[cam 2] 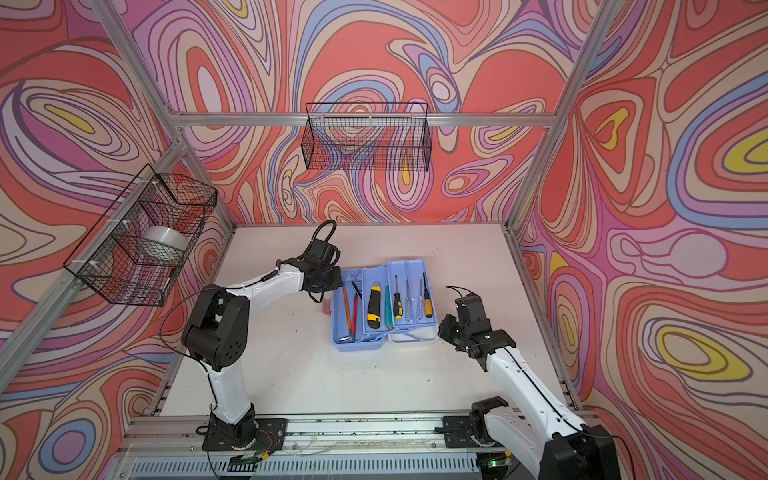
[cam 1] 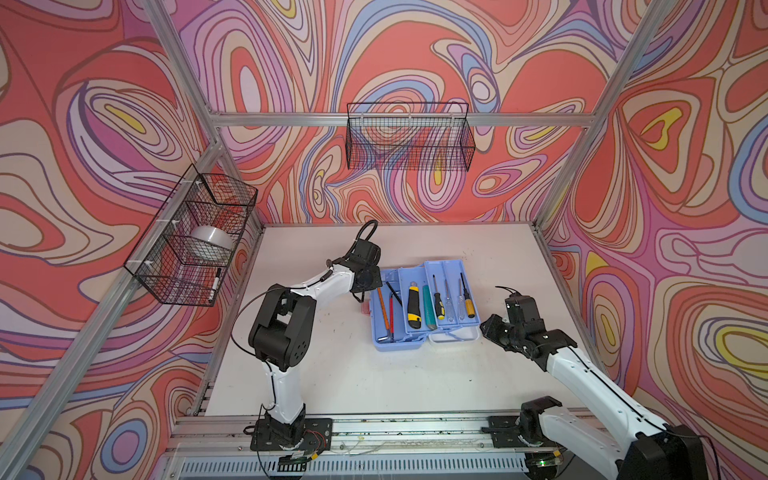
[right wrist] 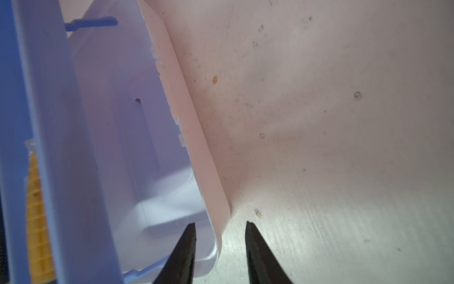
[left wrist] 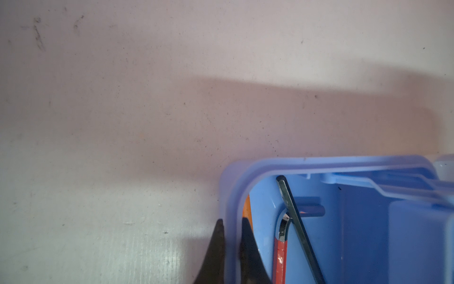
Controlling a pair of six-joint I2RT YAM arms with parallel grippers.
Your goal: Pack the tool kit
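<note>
The light blue trays (cam 1: 436, 296) will fold back inward when I lift the white side of the tool kit, because a blue arm (right wrist: 92, 22) connects that side to them.
The tool kit (cam 1: 432, 266) (cam 2: 400, 266) lies open mid-table, its light blue trays spread out and the white box wall (right wrist: 191, 123) on its right. In the trays lie a yellow-black utility knife (cam 1: 413, 305), a teal knife (cam 1: 428, 305), several screwdrivers (cam 1: 468, 303) and hex keys (cam 1: 384, 311). My left gripper (left wrist: 233, 221) is shut on the blue rim (left wrist: 232, 186) at the kit's far left corner, next to a red hex key (left wrist: 280, 258) and a black one (left wrist: 299, 228). My right gripper (right wrist: 220, 223) (cam 1: 484, 328) is open and straddles the white wall's near right corner, touching neither side.
A black wire basket (cam 1: 409, 137) hangs on the back wall. Another basket (cam 1: 166, 286) on the left wall holds a white bowl (cam 1: 210, 241) and a marker (cam 1: 216, 284). Aluminium frame posts edge the white table (cam 1: 374, 374); the arms' base rail (cam 1: 415, 428) runs along the front.
</note>
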